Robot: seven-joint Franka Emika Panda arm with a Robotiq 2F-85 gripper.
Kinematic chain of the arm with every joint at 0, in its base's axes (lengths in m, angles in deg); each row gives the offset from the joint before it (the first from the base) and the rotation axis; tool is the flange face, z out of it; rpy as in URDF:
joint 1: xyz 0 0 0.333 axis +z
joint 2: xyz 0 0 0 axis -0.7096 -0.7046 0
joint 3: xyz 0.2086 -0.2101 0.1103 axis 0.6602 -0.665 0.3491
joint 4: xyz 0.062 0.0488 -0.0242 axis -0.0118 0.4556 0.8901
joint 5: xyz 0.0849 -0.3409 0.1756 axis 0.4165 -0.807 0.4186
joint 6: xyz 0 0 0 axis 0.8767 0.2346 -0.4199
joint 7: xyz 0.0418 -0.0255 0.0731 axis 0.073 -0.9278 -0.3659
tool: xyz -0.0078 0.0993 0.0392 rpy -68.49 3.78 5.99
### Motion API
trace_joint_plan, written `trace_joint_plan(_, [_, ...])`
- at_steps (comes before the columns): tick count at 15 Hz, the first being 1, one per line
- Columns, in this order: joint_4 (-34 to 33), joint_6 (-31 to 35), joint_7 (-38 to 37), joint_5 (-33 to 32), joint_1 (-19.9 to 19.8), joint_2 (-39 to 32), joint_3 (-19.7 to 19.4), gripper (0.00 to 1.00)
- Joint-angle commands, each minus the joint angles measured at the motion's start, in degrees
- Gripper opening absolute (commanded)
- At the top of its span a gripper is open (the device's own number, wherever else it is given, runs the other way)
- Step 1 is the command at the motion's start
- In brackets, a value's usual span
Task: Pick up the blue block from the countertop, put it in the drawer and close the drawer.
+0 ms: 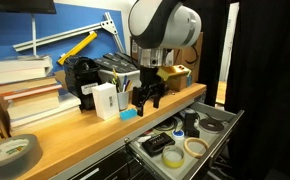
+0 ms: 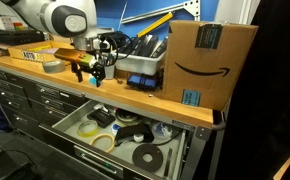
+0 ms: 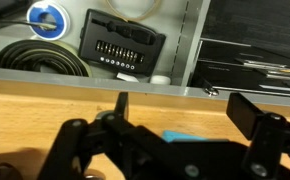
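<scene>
I can see that the blue block [image 3: 184, 135] lines up with the gap between my open fingers, so I go on lowering my gripper toward the countertop until they are on either side of the block [image 1: 127, 114] before I close them.
The blue block [image 3: 185, 137] lies on the wooden countertop [image 3: 45, 110], close to its front edge. In the wrist view it sits low between my gripper's [image 3: 185, 108] two dark fingers, partly hidden by the gripper body. The gripper is open and empty, hovering just above the block. In an exterior view the gripper [image 1: 148, 100] hangs over the countertop [image 1: 75, 130], with the block [image 1: 130, 114] just beside the fingertips. The grey metal drawer [image 1: 217, 118] stands pulled out below the worktop. It also shows in an exterior view [image 2: 73, 113] and in the wrist view [image 3: 193, 45].
A white box [image 1: 105, 100], stacked books [image 1: 30, 100] and a tape roll [image 1: 13, 152] stand on the countertop. A large cardboard box [image 2: 210, 55] stands at one end. The drawer holds tape rolls [image 3: 47, 17], a coiled cable [image 3: 43, 58] and a black case [image 3: 120, 45].
</scene>
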Motion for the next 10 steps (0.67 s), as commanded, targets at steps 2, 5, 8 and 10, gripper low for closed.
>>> trace_joint_plan(2, [-5.5, 2.3, -1.9, -0.7, 0.6, -5.7, 2.0, 1.0])
trace_joint_plan(5, [-7.5, 4.1, -4.5, -2.8, 1.1, -8.2, 2.8, 1.0])
trace_joint_plan(8, [-9.7, 4.3, -6.5, -4.7, 1.5, -10.6, 3.1, 1.0])
trace_joint_plan(10, [-10.8, 5.2, -8.3, -6.5, 1.8, -11.9, 3.1, 1.0])
